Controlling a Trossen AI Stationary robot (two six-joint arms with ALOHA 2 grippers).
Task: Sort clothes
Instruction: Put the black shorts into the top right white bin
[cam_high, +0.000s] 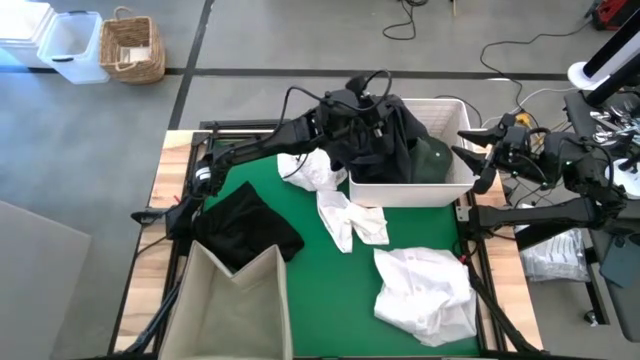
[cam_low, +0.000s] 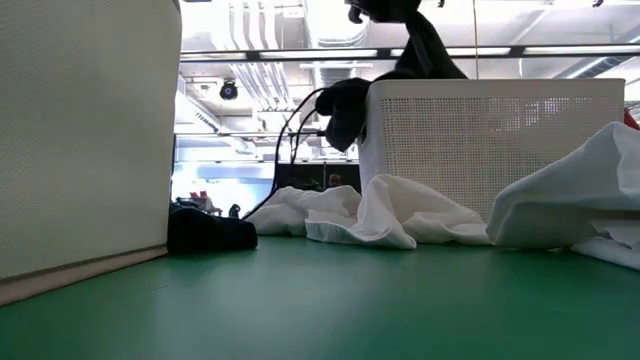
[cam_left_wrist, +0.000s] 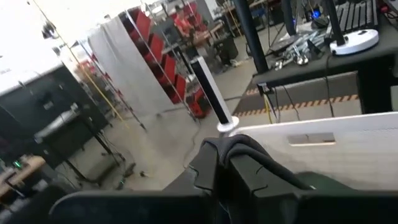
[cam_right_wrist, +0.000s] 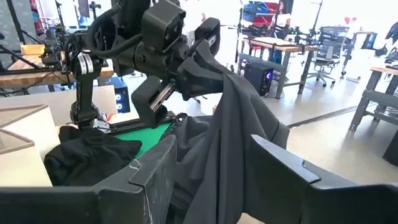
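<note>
The black garment's held fold (cam_low: 429, 52) hangs above the white basket, so my left gripper should continue to bring it down toward the dark green garment (cam_high: 431, 160) and let go there.
My left gripper (cam_high: 372, 108) hangs over the white basket (cam_high: 455, 190), shut on a black garment (cam_right_wrist: 236, 143) that drapes down into it. A dark green garment (cam_high: 432, 160) lies inside the basket. Another black garment (cam_high: 245, 225) lies on the green mat by the beige bin (cam_high: 235, 310). White garments lie on the mat: one (cam_high: 310, 170) against the basket's left wall, one (cam_high: 350, 220) in the middle, one (cam_high: 425, 290) near the front. My right gripper (cam_high: 472, 158) stands open just right of the basket, holding nothing. My left gripper pinches a bunched fold of the black garment (cam_left_wrist: 239, 149) between its two fingers (cam_left_wrist: 208, 171). The fingers lie about level, coming from the table's left above the basket. The garment hangs slack below them (cam_right_wrist: 217, 106), its lower part resting in the basket.
The beige bin stands at the near left corner, the white basket at the far right of the mat. A wicker basket (cam_high: 133, 48) and a plastic box (cam_high: 72, 45) stand on the floor beyond the table. Cables and equipment crowd the right side.
</note>
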